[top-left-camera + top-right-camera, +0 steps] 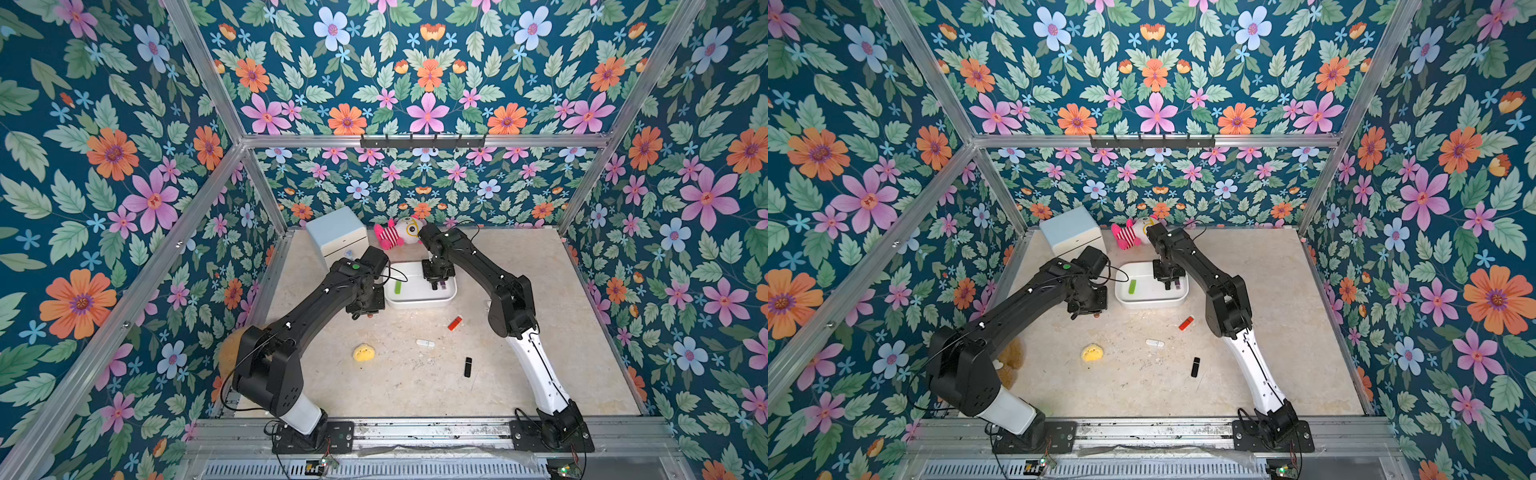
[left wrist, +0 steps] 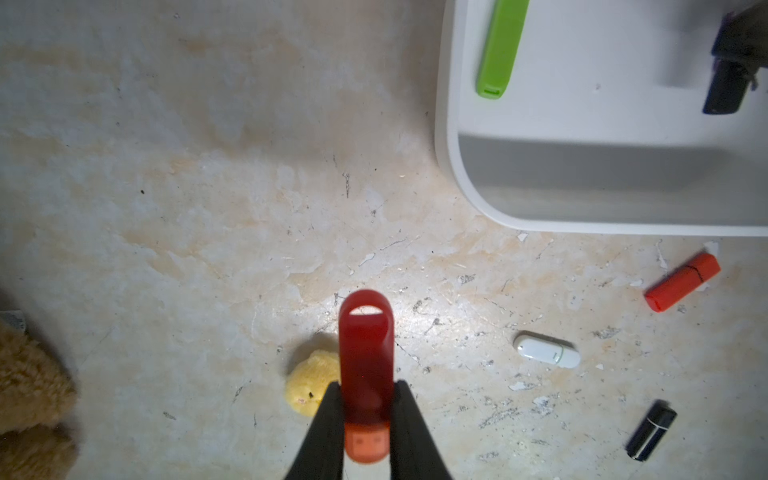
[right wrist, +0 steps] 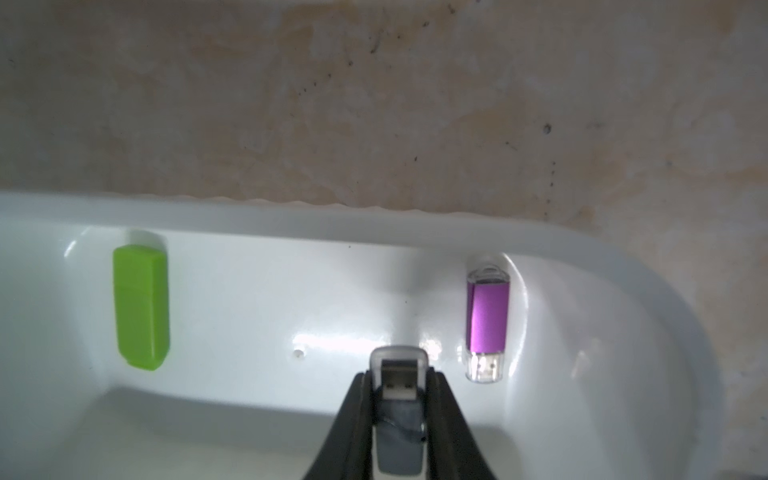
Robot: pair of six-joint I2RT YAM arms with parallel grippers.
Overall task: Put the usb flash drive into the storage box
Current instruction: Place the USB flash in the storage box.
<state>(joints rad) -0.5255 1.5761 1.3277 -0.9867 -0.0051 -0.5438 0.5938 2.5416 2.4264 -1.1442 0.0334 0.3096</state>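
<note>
I should lower the grey swivel flash drive (image 3: 399, 392) next, now over an open part of the box's bottom beside the purple drive, and open my right gripper there.
The white storage box (image 1: 419, 302) (image 1: 1150, 303) sits mid-table; a green flash drive (image 1: 397, 287) (image 3: 141, 307) and a purple one (image 3: 486, 320) lie inside. My right gripper (image 1: 435, 286) (image 3: 399, 376) hangs low inside the box, shut on a grey swivel flash drive (image 3: 399, 365). My left gripper (image 1: 368, 314) (image 2: 365, 386) is just left of the box's near corner (image 2: 453, 166), above the table, shut on a red flash drive (image 2: 365, 353). Loose on the table lie an orange-red drive (image 1: 455, 323) (image 2: 681, 282), a white drive (image 1: 425, 343) (image 2: 546, 351) and a black drive (image 1: 468, 367) (image 2: 650, 430).
A pale blue-topped cabinet (image 1: 336, 235) stands at the back left, with a pink striped plush (image 1: 388, 237) beside it. A small yellow plush (image 1: 363, 353) (image 2: 307, 386) lies near the table's middle. A brown teddy (image 1: 1011, 359) sits behind the left arm.
</note>
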